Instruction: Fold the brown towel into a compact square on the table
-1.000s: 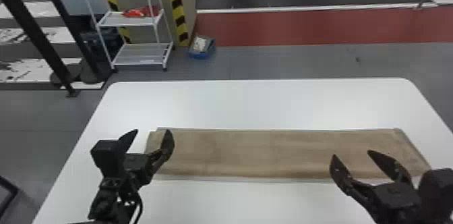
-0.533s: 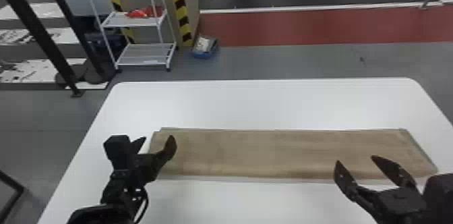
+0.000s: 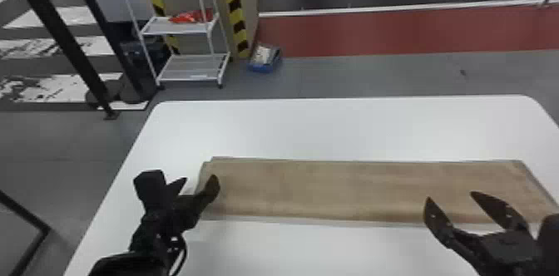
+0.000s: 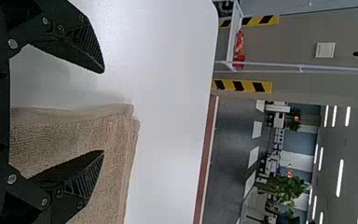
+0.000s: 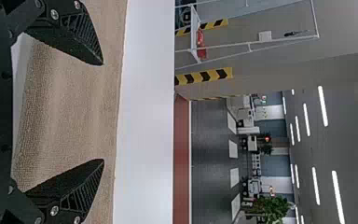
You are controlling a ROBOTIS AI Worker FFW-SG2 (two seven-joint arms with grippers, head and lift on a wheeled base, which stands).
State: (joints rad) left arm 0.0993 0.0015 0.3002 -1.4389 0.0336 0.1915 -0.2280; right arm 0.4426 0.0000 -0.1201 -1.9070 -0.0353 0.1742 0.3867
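Note:
The layers of the brown towel are close together at the towel's corner (image 4: 131, 116), so I expect the towel's end (image 3: 213, 173) to turn over as a single flap when the robot lifts and carries it.
The brown towel (image 3: 341, 190) lies as a long flat strip across the white table, its layers showing at the edges. My left gripper (image 3: 199, 179) stands open at the towel's left end, one finger over the cloth and the other just outside it. In the left wrist view, the open left gripper (image 4: 103, 112) has the corner of the towel (image 4: 114, 135) between its fingers' reach, gripping nothing. Over the right part of the front edge is my right gripper (image 3: 451, 195), open. The right wrist view shows the right gripper (image 5: 103, 112) spread above the towel (image 5: 74, 112), holding nothing.
Bare surface of the white table (image 3: 332, 129) runs behind and in front of the towel. Beyond the table, on the floor, stand a white shelf rack (image 3: 193, 67), a blue box (image 3: 265, 61) and black posts (image 3: 66, 42).
The left gripper has shifted slightly to the right and its wrist has turned. The right gripper has barely moved against the towel. The towel lies as before.

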